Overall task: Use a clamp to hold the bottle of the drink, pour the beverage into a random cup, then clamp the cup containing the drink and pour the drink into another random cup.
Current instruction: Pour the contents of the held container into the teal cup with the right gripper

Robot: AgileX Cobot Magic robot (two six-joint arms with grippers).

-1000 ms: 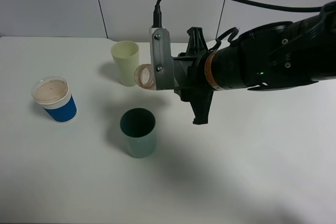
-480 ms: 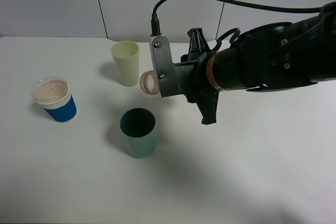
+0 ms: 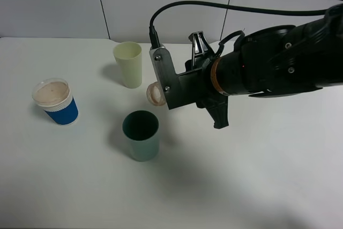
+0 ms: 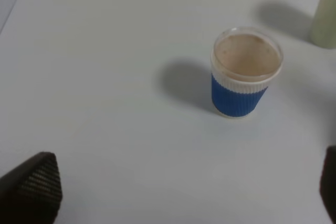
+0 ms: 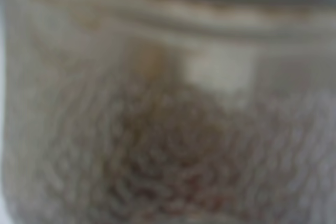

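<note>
The clear cup's opening (image 3: 156, 94) is off past the teal cup's rim, so next my right gripper swings it over the teal cup's opening (image 3: 140, 125) before tipping the clear cup further.
My right clamp (image 3: 185, 84), a bulky black arm end with a grey bracket, is shut on a clear cup. The clear cup lies tipped over; only its tan round mouth shows past the bracket, up and to the right of the teal cup (image 3: 141, 135). That cup's inside looks dark, and I cannot tell whether liquid is in it. The right wrist view is filled by the blurred clear cup (image 5: 168, 40), with a brownish tint showing through. The blue-sleeved paper cup (image 3: 55, 102) (image 4: 245, 72) stands at the left. My left gripper (image 4: 181, 192) is open, well short of that cup.
A pale yellow-green tumbler (image 3: 128, 64) (image 4: 325, 14) stands behind the teal cup, close to the clear cup's mouth. A black cable (image 3: 225, 8) arcs over the right arm. The white table (image 3: 257, 175) meets a grey wall at the back.
The right arm has rolled further, swinging the grey bracket round. The clear cup's mouth has dropped lower and slightly rightward, closer above the teal cup. The other cups have not moved.
</note>
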